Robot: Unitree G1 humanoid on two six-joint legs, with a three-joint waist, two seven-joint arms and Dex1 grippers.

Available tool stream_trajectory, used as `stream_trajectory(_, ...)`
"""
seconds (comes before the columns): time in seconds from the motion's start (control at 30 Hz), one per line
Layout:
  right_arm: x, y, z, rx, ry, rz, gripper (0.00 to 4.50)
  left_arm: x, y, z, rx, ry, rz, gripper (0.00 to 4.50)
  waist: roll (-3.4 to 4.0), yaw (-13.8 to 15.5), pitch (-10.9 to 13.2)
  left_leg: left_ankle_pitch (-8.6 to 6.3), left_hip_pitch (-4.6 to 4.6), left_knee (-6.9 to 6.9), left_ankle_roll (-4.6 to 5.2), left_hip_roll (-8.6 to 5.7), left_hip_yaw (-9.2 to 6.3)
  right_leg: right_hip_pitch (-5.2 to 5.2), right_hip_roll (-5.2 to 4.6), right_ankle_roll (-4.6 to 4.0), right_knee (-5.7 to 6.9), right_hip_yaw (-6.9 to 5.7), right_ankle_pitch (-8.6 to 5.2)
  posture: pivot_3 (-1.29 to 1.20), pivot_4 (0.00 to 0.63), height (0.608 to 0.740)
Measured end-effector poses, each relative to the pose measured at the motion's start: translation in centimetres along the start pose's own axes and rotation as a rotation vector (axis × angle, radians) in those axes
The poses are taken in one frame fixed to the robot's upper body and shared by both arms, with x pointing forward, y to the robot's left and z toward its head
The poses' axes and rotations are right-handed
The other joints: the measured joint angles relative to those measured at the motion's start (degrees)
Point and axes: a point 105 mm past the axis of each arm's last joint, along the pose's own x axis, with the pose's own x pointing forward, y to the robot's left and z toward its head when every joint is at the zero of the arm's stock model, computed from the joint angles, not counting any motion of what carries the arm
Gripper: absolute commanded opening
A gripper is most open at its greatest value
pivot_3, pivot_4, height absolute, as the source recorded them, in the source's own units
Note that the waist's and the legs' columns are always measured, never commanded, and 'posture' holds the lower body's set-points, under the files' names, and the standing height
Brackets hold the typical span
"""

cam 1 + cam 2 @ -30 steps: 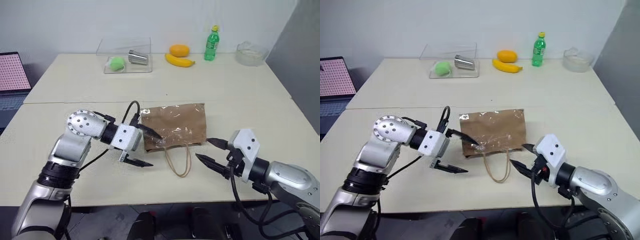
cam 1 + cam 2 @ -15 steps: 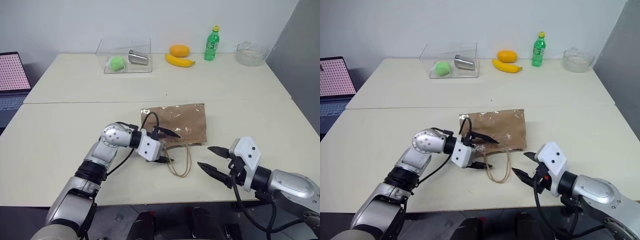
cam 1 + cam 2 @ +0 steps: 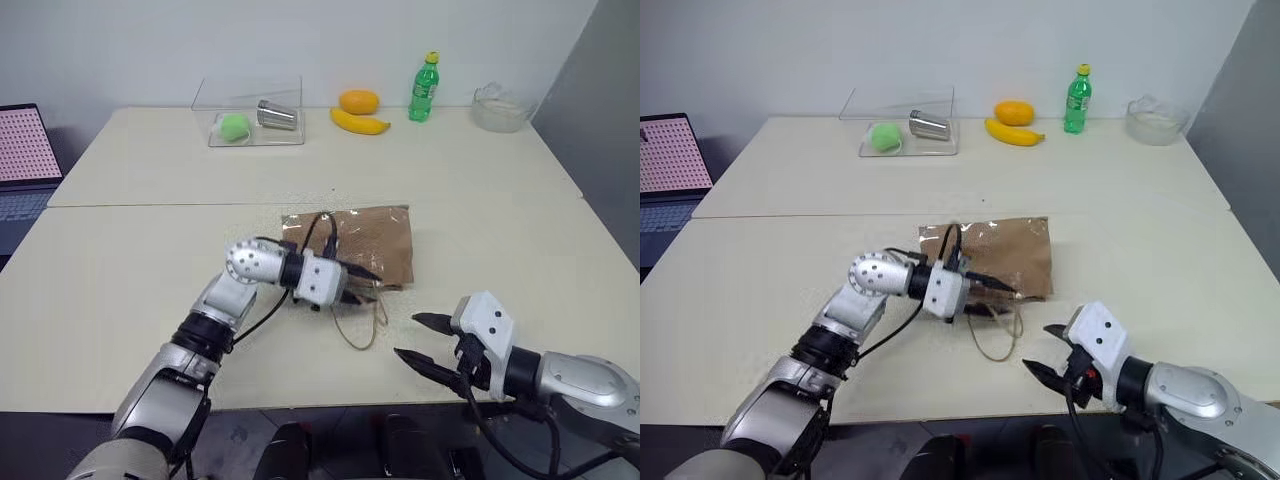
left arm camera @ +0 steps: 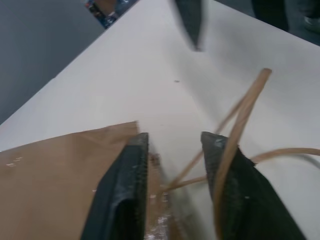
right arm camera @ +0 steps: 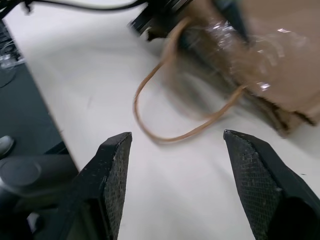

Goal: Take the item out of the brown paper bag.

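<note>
My left gripper still needs to close on the bag's handle cord (image 3: 376, 292), so the brown paper bag (image 3: 378, 240) will stay behind, its top open, when I pull the item out.
The brown paper bag (image 3: 375, 240) lies flat in the middle of the table, its mouth toward the near edge. A thin loop handle (image 3: 362, 338) trails out in front of it. The item is hidden. My left gripper (image 3: 358, 280) reaches in from the left and sits at the bag's front rim. Its jaws are drawn close around the rim and a handle cord (image 4: 240, 125), and one black finger (image 4: 125, 185) rests against the paper. My right gripper (image 3: 407, 336) hovers open near the table's front edge, right of the handle and apart from the bag (image 5: 270, 55).
Along the far edge stand a clear box (image 3: 250, 125) holding a green ball and a metal cup, an orange (image 3: 358, 100), a banana (image 3: 360, 122), a green bottle (image 3: 424, 88) and a glass bowl (image 3: 498, 108). A laptop (image 3: 20, 150) sits at far left.
My left gripper slid right along the bag's front to its mouth, and its jaws went from wide open to nearly together. My right gripper drew back toward the near edge, still open.
</note>
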Motion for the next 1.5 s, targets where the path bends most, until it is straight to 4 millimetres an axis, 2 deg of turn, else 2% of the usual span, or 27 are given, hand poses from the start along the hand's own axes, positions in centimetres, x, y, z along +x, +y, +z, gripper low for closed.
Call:
stream_trajectory(0.07, 0.2, 0.4, 0.0, -0.024, 0.007, 0.035, 3.09, -0.3, 1.3, 0.4, -0.041, 0.001, 0.040, 0.01, 0.00, -0.1, 0.0, 0.00, 0.05, -0.01, 0.00, 0.00, -0.01, 0.06, 0.00, 0.01, -0.01, -0.01, 0.00, 0.00, 0.150, 0.740)
stream_trajectory(0.27, 2.1, 1.4, 0.5, -0.138, 0.014, 0.103, 3.09, 0.4, 2.1, 0.7, -0.114, -0.006, 0.068, 0.01, -0.02, -0.5, 0.0, 0.00, 0.16, -0.01, 0.00, 0.00, -0.07, 0.20, 0.02, 0.01, -0.06, -0.04, -0.01, 0.00, 0.150, 0.740)
stream_trajectory(0.43, 4.1, 1.5, 3.9, -0.306, -0.071, 0.148, 3.09, 0.5, 2.1, 0.8, -0.114, -0.008, 0.065, 0.01, -0.03, -0.7, 0.0, 0.00, 0.23, -0.04, -0.01, 0.02, -0.13, 0.25, 0.03, 0.01, -0.07, -0.09, -0.01, 0.00, 0.150, 0.740)
stream_trajectory(0.53, 5.7, 1.5, 3.2, -0.370, -0.019, 0.182, 3.09, 0.4, 2.1, 0.8, -0.112, -0.006, 0.064, 0.01, -0.03, -0.6, 0.0, 0.00, 0.21, -0.04, -0.01, -0.01, -0.14, 0.25, 0.01, 0.01, -0.09, -0.09, -0.01, 0.00, 0.150, 0.740)
stream_trajectory(0.63, 7.0, 1.0, 1.4, -0.410, 0.058, 0.184, 2.47, 0.4, 2.1, 0.8, -0.112, -0.005, 0.065, 0.00, -0.03, -0.4, 0.0, 0.00, 0.19, -0.03, -0.01, -0.03, -0.15, 0.25, -0.01, 0.01, -0.09, -0.10, -0.01, 0.00, 0.150, 0.740)
stream_trajectory(0.83, 8.3, 0.1, -0.1, -0.463, 0.111, 0.156, 0.26, 0.4, 2.3, 0.6, -0.114, -0.001, 0.081, 0.00, -0.03, -0.5, 0.0, 0.00, 0.20, -0.03, -0.01, -0.02, -0.15, 0.22, -0.01, 0.00, -0.06, -0.09, -0.01, 0.00, 0.150, 0.740)
stream_trajectory(0.87, 8.5, 0.0, -0.2, -0.464, 0.114, 0.146, 0.03, 0.4, 2.4, 0.6, -0.114, 0.001, 0.083, 0.00, -0.03, -0.5, 0.0, 0.00, 0.20, -0.03, -0.01, -0.02, -0.15, 0.22, -0.01, 0.00, -0.06, -0.09, -0.01, 0.00, 0.150, 0.740)
stream_trajectory(1.07, 8.6, 0.0, -1.7, -0.462, 0.150, 0.142, 0.03, 0.2, 3.6, 0.6, -0.099, 0.008, 0.112, 0.00, -0.03, -0.5, 0.0, 0.00, 0.19, -0.02, -0.01, -0.04, -0.16, 0.22, -0.01, 0.00, -0.06, -0.10, -0.01, 0.00, 0.150, 0.740)
stream_trajectory(1.17, 8.8, 0.0, -2.8, -0.445, 0.178, 0.143, 0.03, -0.1, 5.3, 0.7, -0.095, 0.014, 0.160, 0.00, -0.03, -0.5, 0.0, -0.01, 0.19, -0.02, -0.01, -0.04, -0.17, 0.22, -0.01, 0.00, -0.05, -0.12, -0.01, 0.00, 0.150, 0.740)
stream_trajectory(1.33, 8.9, 0.0, -3.2, -0.475, 0.172, 0.139, 0.03, -0.9, 9.5, 1.8, -0.077, 0.009, 0.281, 0.00, -0.04, -0.5, 0.0, 0.00, 0.20, -0.02, -0.01, -0.05, -0.19, 0.24, -0.01, 0.02, -0.06, -0.14, -0.02, 0.00, 0.150, 0.740)
stream_trajectory(1.5, 9.3, -0.2, -3.0, -0.466, 0.151, 0.110, 0.03, -2.6, 13.6, 3.8, -0.089, -0.023, 0.389, 0.00, -0.03, -0.7, 0.0, 0.00, 0.21, -0.02, -0.01, -0.05, -0.18, 0.24, 0.00, 0.03, -0.05, -0.14, -0.02, 0.00, 0.150, 0.740)
